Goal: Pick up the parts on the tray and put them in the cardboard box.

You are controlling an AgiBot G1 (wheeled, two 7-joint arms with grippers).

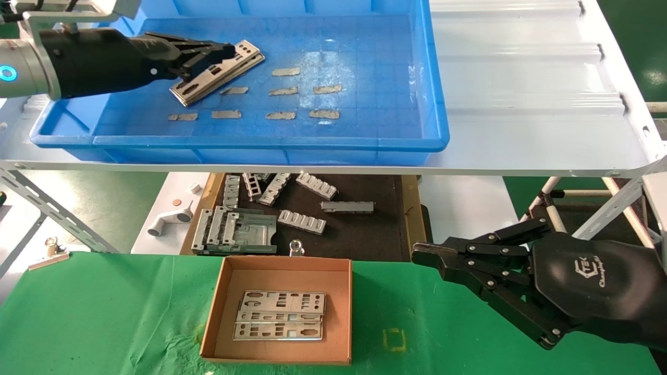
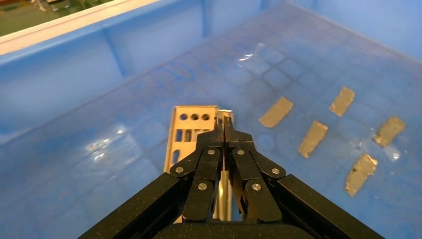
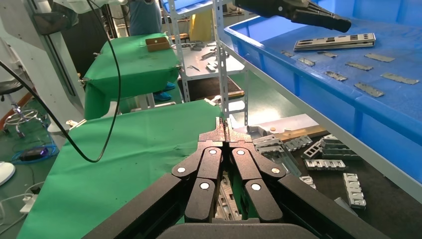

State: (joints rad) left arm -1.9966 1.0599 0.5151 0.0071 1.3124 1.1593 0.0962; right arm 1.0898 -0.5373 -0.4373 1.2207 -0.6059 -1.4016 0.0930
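The left gripper hangs closed above the top silvery part's long edge, so it should open wide, move down and grip the top part across its width.
Two stacked silvery parts lie in the far left part of the blue tray; in the left wrist view the parts lie just below the fingertips. My left gripper hangs shut just above them with nothing between its fingers; the right wrist view shows a gap between the left gripper and the parts. The cardboard box sits on the green table with three parts stacked inside. My right gripper is parked shut, right of the box.
Several small grey patches are stuck to the tray floor. The tray rests on a white ribbed shelf. Below it, ribbed grey brackets lie on a dark surface behind the box. Green cloth covers the table.
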